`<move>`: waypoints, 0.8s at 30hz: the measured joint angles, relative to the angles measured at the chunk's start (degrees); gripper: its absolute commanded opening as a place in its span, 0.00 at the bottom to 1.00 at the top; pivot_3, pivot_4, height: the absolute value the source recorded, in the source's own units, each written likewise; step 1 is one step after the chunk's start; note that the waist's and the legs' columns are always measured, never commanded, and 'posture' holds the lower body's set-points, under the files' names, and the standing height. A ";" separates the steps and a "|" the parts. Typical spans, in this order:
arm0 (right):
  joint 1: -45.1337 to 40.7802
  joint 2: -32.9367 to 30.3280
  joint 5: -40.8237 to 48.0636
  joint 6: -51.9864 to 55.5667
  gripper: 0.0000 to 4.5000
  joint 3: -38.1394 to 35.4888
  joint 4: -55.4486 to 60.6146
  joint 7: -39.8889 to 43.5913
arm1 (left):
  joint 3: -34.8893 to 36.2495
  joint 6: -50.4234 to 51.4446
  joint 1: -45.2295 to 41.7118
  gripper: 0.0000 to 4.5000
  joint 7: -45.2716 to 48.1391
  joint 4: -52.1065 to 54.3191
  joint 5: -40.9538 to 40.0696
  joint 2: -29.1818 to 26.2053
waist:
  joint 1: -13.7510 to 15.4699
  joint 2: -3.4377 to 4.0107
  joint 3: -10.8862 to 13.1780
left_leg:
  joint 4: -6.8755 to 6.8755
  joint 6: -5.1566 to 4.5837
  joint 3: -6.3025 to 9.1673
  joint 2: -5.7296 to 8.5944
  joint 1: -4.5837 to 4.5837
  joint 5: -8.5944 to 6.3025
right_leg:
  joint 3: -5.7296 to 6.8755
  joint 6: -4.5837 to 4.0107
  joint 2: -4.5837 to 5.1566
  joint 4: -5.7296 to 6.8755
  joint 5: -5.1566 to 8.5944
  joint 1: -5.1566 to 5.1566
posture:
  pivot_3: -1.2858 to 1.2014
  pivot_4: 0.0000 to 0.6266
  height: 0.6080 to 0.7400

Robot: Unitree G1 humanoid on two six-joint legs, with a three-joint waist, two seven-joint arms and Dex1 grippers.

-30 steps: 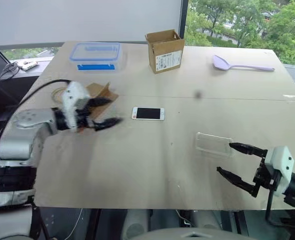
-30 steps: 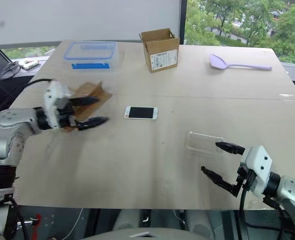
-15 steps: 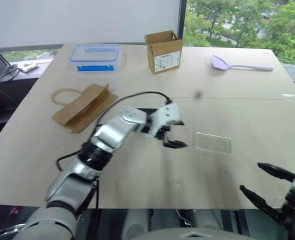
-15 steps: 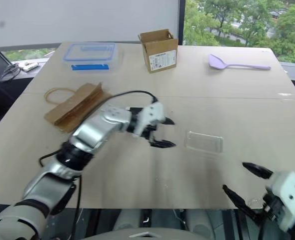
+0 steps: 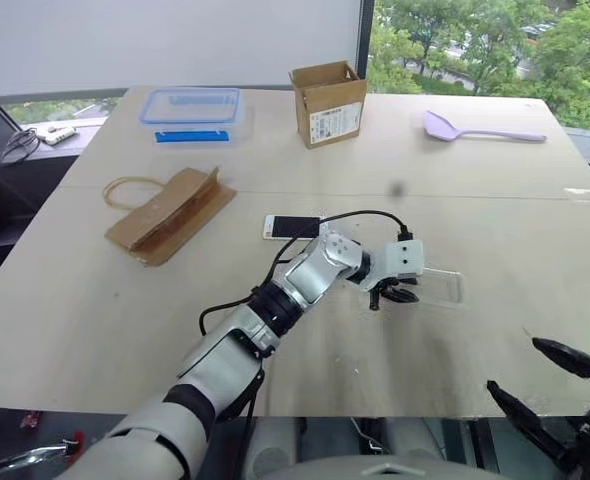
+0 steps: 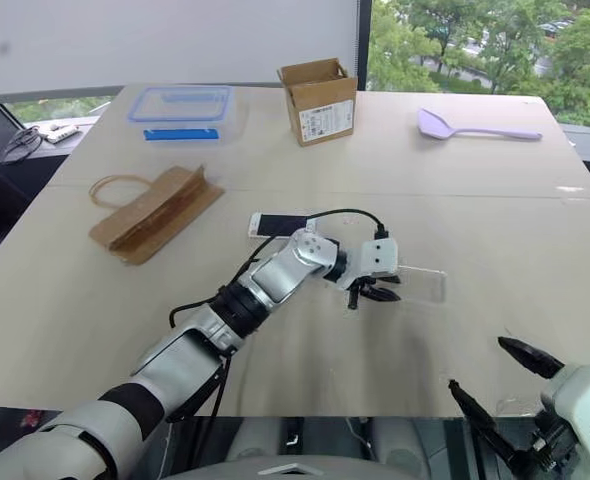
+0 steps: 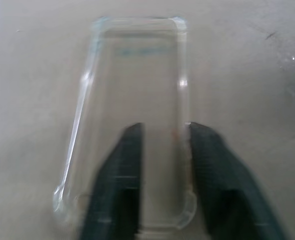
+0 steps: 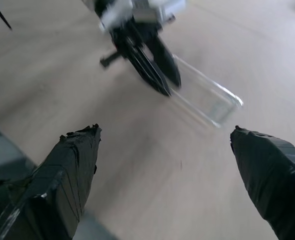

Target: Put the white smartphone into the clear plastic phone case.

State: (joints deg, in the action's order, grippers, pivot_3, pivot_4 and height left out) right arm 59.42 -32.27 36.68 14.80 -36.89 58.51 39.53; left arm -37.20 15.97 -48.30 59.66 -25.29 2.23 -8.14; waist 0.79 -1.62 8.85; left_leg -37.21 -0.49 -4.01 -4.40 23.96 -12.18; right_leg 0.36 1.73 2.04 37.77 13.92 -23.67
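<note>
The white smartphone (image 5: 293,228) will sit partway in when I lay it in the clear plastic phone case, and it will need a push, because the case has a raised rim (image 5: 459,288).
The white smartphone (image 5: 291,226) lies flat, screen up, at the middle of the table, with my left arm reaching past its near end. The clear plastic phone case (image 5: 443,288) rests to its right. My left gripper (image 5: 393,296) is at the case's left end. In the left wrist view one finger (image 7: 122,170) lies inside the case (image 7: 132,70) and the other outside its long wall, closing on that wall. My right gripper (image 5: 545,385) hangs open at the near right edge, holding nothing, well short of the case (image 8: 207,97).
A brown paper bag (image 5: 165,212) lies left of the phone. At the back stand a clear box with a blue lid (image 5: 190,108) and a small cardboard box (image 5: 328,102). A lilac spatula (image 5: 480,128) lies at the back right.
My left arm swept from the table's left side, past the phone, to the case, and its fingers began closing there. The right gripper drew back toward the near edge, still open.
</note>
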 measured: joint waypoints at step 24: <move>-46.33 -13.48 3.66 12.79 1.00 27.53 -11.64 -4.56 | 25.13 -0.83 24.36 0.01 9.68 25.32 -9.25 -34.78 | 0.86 -0.04 0.09 | 0.06 -0.03 0.02 0.12 0.06 0.00 | 0.00 -0.04 0.08 0.00 -0.02 -0.03 | 0.52 0.24 1.00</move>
State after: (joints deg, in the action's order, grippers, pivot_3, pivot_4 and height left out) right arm 13.09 -45.74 40.33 27.59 -9.36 46.88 34.97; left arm -12.07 15.14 -23.95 69.33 0.03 -7.02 -42.92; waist 1.65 -1.67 8.94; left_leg -37.16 -0.52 -4.00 -4.27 24.02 -12.18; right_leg 0.37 1.70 2.12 37.77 13.90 -23.70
